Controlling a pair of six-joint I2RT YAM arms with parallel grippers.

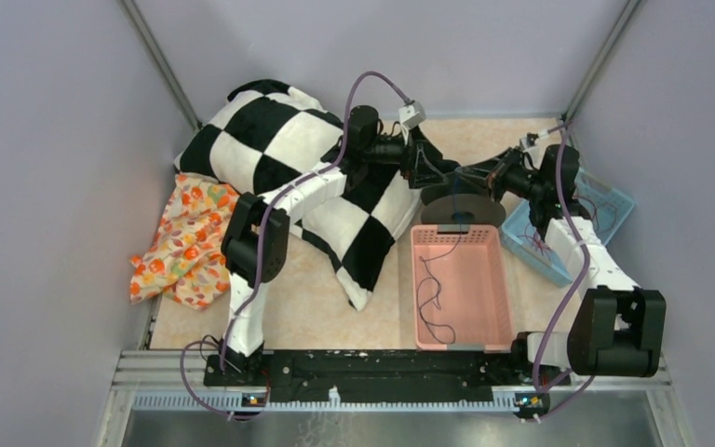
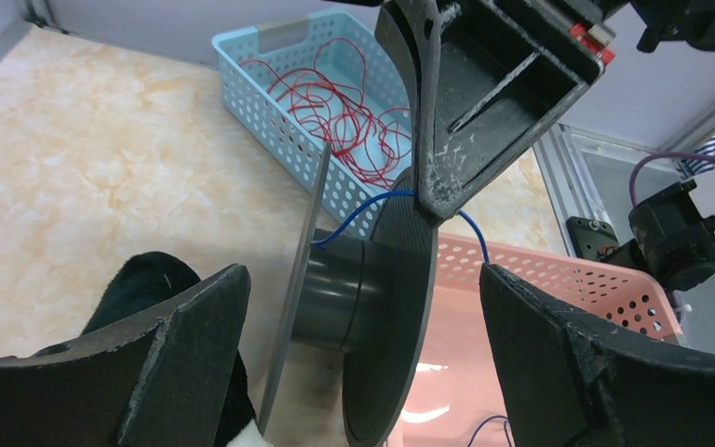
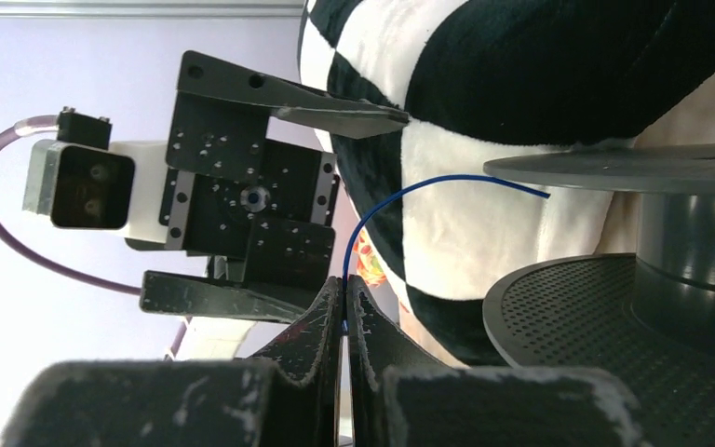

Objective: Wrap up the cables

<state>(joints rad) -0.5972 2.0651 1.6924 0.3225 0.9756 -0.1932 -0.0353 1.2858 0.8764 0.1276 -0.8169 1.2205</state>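
The robot's right gripper should hold the cable's loose end point(image 3: 546, 195), which sticks out of its fingers by the spool's rim point(image 3: 507, 169), in place there while the left gripper clamps both before winding.
The cable is a thin blue wire point(image 3: 428, 183). It arcs from my shut right gripper point(image 3: 345, 284) to the dark grey spool point(image 3: 633, 261). The rest of the cable point(image 1: 433, 289) lies loosely looped in the pink basket point(image 1: 498, 279). The spool point(image 1: 463, 209) stands at the basket's far end. In the left wrist view the spool point(image 2: 363, 307) sits on edge between the wide-open fingers of my left gripper point(image 2: 363, 270), touching neither. The right gripper point(image 2: 433, 186) pinches the wire above the spool's rim. From above, the left gripper point(image 1: 433, 168) and right gripper point(image 1: 473, 177) meet over the spool.
A light blue basket point(image 1: 605, 200) with tangled red wire point(image 2: 335, 112) stands right of the spool. A black-and-white checkered pillow point(image 1: 279, 149) lies under the left arm, with an orange patterned cloth point(image 1: 186, 237) at its left. Grey walls close in the table.
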